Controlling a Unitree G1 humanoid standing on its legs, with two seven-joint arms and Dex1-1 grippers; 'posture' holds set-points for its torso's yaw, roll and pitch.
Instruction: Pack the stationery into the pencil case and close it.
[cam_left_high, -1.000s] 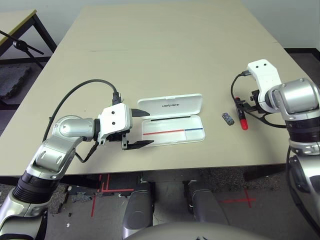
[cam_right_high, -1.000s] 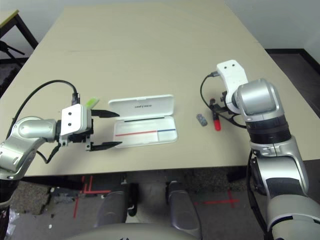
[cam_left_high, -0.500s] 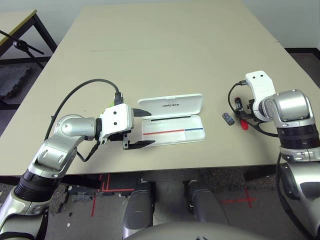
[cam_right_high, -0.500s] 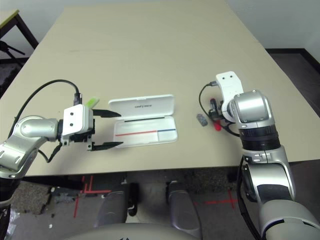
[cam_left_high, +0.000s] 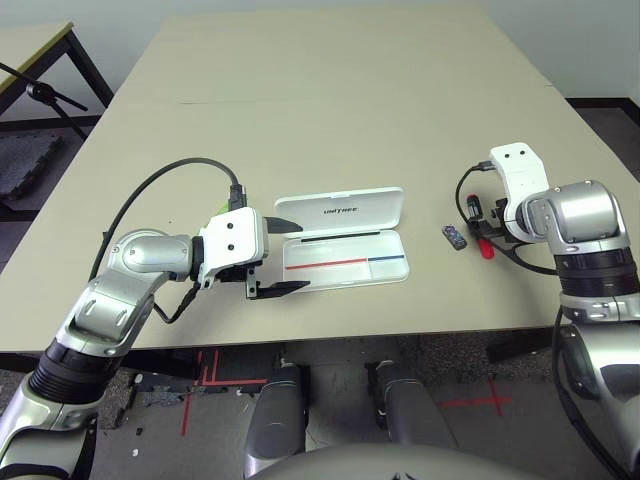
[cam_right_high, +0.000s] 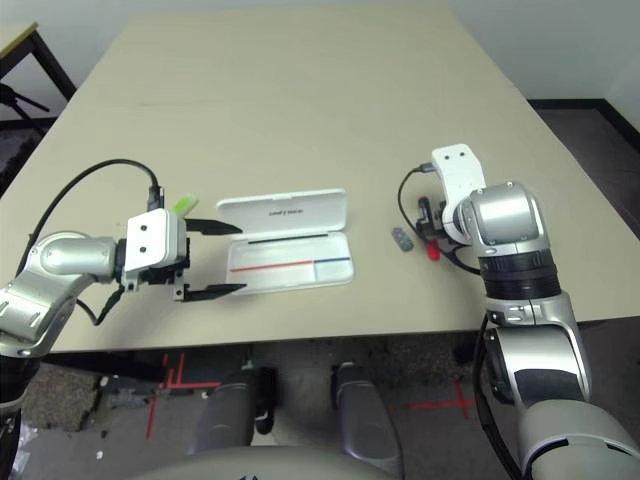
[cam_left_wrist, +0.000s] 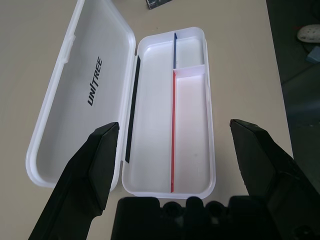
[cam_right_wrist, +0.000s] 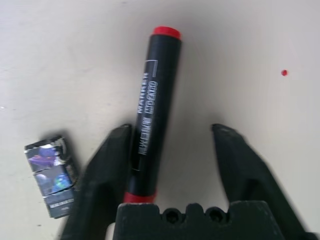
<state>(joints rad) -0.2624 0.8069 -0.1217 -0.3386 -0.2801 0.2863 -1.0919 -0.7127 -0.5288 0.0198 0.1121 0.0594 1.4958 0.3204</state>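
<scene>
The red marker (cam_left_high: 486, 248) is crosswise to the pencil case, so my right gripper needs to lift it and turn it lengthwise first, then lower it into the compartment (cam_left_high: 345, 249) next to the lid.
The white pencil case (cam_left_high: 345, 241) lies open near the table's front, its lid with black print (cam_left_wrist: 85, 100) folded back and its tray (cam_left_wrist: 192, 135) showing a red-and-blue stripe. My left gripper (cam_left_high: 298, 256) is open beside the case's left end, holding nothing. A light-green highlighter (cam_right_high: 183, 204) peeks out behind the left wrist. To the right lie the tiny dark block (cam_left_high: 456, 237) and the red marker (cam_right_wrist: 152, 110). My right gripper (cam_right_wrist: 172, 132) is closing astride the marker: one finger (cam_right_wrist: 107, 165) touches it, the other stands apart.
The tan table (cam_left_high: 330, 100) stretches far back behind the case. Its front edge runs just below both grippers. A black cable (cam_left_high: 150, 190) loops above the left forearm. Another table's corner (cam_left_high: 30, 40) stands at the far left, off this one.
My right arm has swung in and lowered its gripper over the marker. The left arm and the case have not moved.
</scene>
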